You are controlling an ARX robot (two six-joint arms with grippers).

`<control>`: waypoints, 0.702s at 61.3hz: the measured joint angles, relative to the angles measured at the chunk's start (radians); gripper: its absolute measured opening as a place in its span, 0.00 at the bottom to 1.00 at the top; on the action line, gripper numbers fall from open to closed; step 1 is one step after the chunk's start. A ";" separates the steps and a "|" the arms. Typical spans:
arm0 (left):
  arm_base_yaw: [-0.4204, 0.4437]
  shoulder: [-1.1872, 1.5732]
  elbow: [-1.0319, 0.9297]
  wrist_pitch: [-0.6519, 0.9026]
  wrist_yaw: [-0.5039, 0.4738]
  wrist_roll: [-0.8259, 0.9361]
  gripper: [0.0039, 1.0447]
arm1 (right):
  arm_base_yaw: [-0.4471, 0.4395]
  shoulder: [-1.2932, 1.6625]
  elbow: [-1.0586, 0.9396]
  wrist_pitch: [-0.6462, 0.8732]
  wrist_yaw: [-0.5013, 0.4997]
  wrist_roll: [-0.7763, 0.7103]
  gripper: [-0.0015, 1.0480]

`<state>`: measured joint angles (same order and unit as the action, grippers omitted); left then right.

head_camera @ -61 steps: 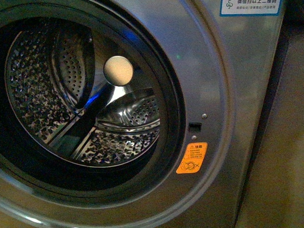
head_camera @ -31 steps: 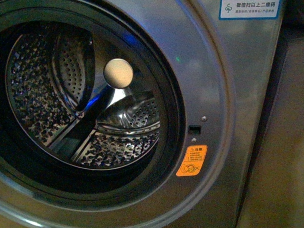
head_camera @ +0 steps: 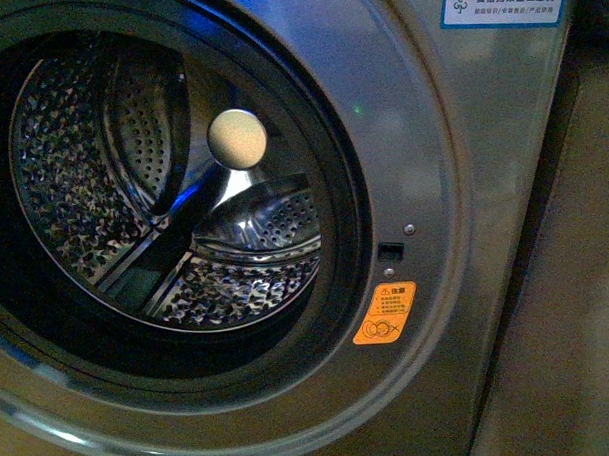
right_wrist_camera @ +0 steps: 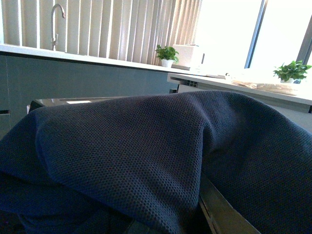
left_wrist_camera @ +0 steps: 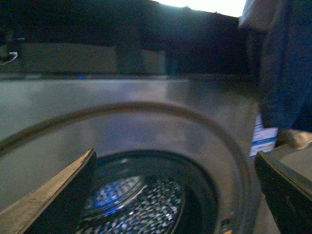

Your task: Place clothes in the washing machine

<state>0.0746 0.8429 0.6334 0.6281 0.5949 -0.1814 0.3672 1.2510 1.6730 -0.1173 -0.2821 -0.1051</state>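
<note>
The clothes (left_wrist_camera: 283, 58) hang with a limp lower edge (left_wrist_camera: 283, 122), so they will slump into a low crumpled heap in the drum when I push them in.
The washing machine (head_camera: 453, 183) fills the front view, grey with its round dark-rimmed porthole open. The shiny perforated drum (head_camera: 93, 195) holds nothing I can see, and an orange sticker (head_camera: 385, 313) sits right of the porthole. Neither gripper shows in the front view. My left gripper (left_wrist_camera: 170, 200) is open and empty, in front of the machine (left_wrist_camera: 122, 122), with the drum (left_wrist_camera: 141, 204) between its fingers (left_wrist_camera: 53, 195). The clothes (left_wrist_camera: 287, 63), dark navy, hang in that view beside the machine. My right gripper (right_wrist_camera: 165, 219) is shut on the clothes (right_wrist_camera: 136, 146), which drape over its jaws and hide them.
A white and blue label (head_camera: 504, 3) sits on the machine's upper right corner. A dark gap and a tan panel (head_camera: 568, 329) lie right of the machine. Behind the right wrist are a counter with a tap (right_wrist_camera: 56, 19), potted plants (right_wrist_camera: 167, 53) and blinds.
The front view has wobbled slightly down and back up. The drum looks the same.
</note>
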 joint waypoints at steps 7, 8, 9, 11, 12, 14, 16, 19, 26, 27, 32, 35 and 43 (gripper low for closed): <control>-0.127 0.066 0.113 -0.018 -0.010 0.018 0.94 | 0.000 0.000 0.000 0.000 0.000 0.000 0.05; -0.140 0.072 0.123 -0.022 -0.014 0.022 0.94 | 0.000 0.000 0.000 0.000 0.000 0.000 0.05; -0.175 0.090 0.151 -0.033 -0.018 0.027 0.94 | 0.000 0.000 0.000 0.000 0.000 0.000 0.05; -0.209 0.108 0.177 -0.035 -0.021 0.035 0.94 | 0.000 0.000 0.000 0.000 0.000 0.000 0.05; -0.232 0.121 0.193 -0.036 -0.027 0.041 0.94 | 0.000 0.000 0.000 0.000 0.000 0.000 0.05; -0.276 0.146 0.224 -0.043 -0.044 0.050 0.94 | 0.000 0.000 0.000 0.000 0.000 0.000 0.05; -0.308 0.166 0.247 -0.048 -0.045 0.051 0.94 | 0.000 0.000 0.000 0.000 0.000 0.000 0.05; -0.367 0.202 0.286 -0.060 -0.050 0.070 0.94 | 0.000 0.000 0.000 0.000 0.000 0.000 0.05; -0.458 0.259 0.343 -0.093 -0.082 0.111 0.94 | 0.000 0.000 0.000 0.000 0.000 0.000 0.05; -0.474 0.270 0.353 -0.095 -0.089 0.115 0.94 | 0.000 0.000 0.000 0.000 0.000 0.000 0.05; -0.523 0.307 0.382 -0.097 -0.103 0.119 0.94 | 0.000 0.000 0.000 0.000 0.000 0.000 0.05; -0.553 0.324 0.394 -0.089 -0.105 0.115 0.94 | 0.000 0.000 0.000 0.000 0.000 0.000 0.05; -0.618 0.340 0.416 -0.064 -0.095 0.070 0.94 | 0.000 0.000 0.000 0.000 0.001 0.000 0.05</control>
<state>-0.5434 1.1828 1.0492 0.5644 0.4995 -0.1112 0.3672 1.2510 1.6730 -0.1173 -0.2810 -0.1051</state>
